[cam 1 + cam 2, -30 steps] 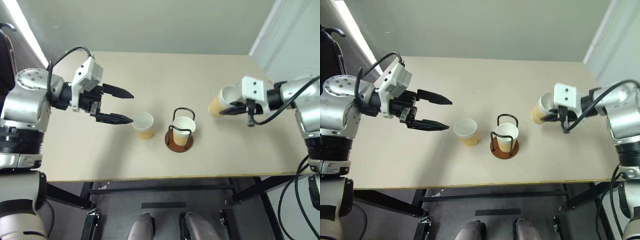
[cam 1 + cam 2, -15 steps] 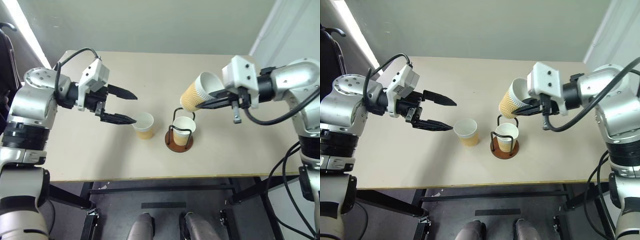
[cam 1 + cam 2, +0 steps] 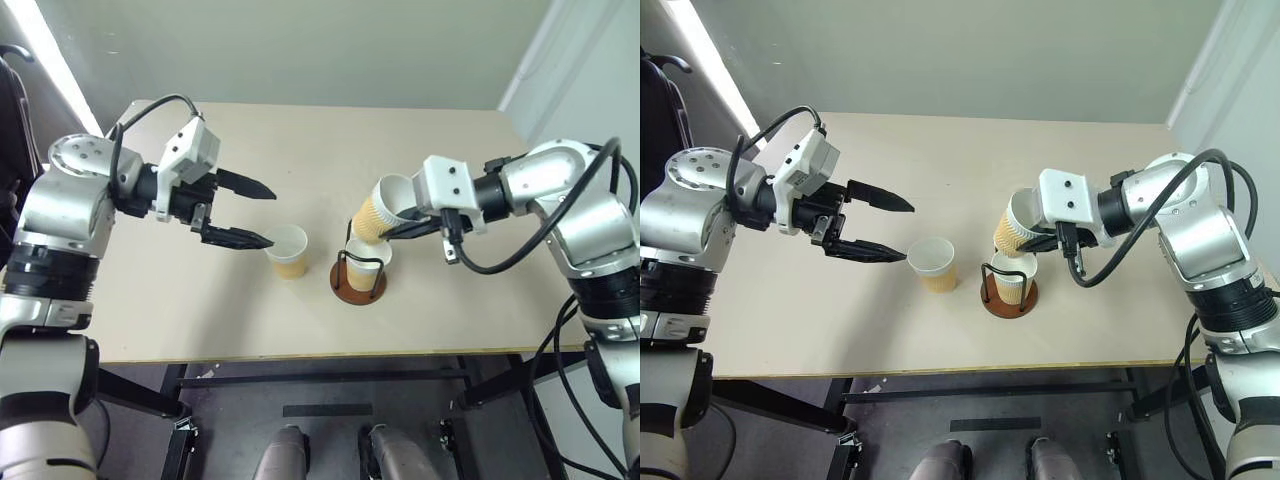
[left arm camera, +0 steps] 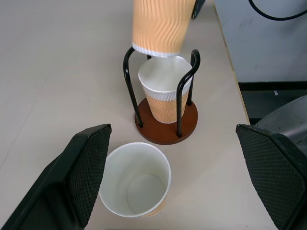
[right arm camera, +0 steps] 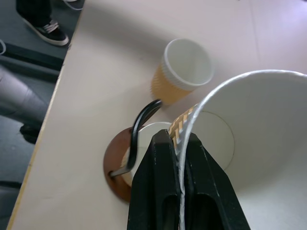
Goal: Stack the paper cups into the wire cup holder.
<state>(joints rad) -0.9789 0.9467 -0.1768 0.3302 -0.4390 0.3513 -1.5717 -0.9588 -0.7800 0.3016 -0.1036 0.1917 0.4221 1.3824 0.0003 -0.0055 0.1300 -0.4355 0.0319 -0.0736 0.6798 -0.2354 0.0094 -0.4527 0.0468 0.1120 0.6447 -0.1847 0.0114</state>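
The loose paper cup (image 3: pixel 288 252) should nest in the holder almost down to its rim when I lower it, because its bottom (image 3: pixel 291 273) is much narrower.
One paper cup (image 3: pixel 366 262) stands inside the wire cup holder (image 3: pixel 357 288) at the table's middle. A second paper cup (image 3: pixel 288 250) stands loose just left of the holder. My right gripper (image 3: pixel 407 222) is shut on the rim of a third paper cup (image 3: pixel 376 212), which hangs tilted with its bottom just above the cup in the holder, between the wire loops. In the right wrist view both fingers (image 5: pixel 160 172) pinch that cup's wall. My left gripper (image 3: pixel 270 217) hovers open just left of the loose cup, which lies between its fingers (image 4: pixel 86 167) in the left wrist view.
The beige table (image 3: pixel 200 310) has its front edge close below the holder. A grey wall stands behind the table, and a white panel (image 3: pixel 590 80) at the far right. A person's shoe (image 5: pixel 45 28) is on the floor past the table edge.
My right gripper has carried its cup from the table's right side leftward to just above the holder. The left gripper has stayed open beside the loose cup.
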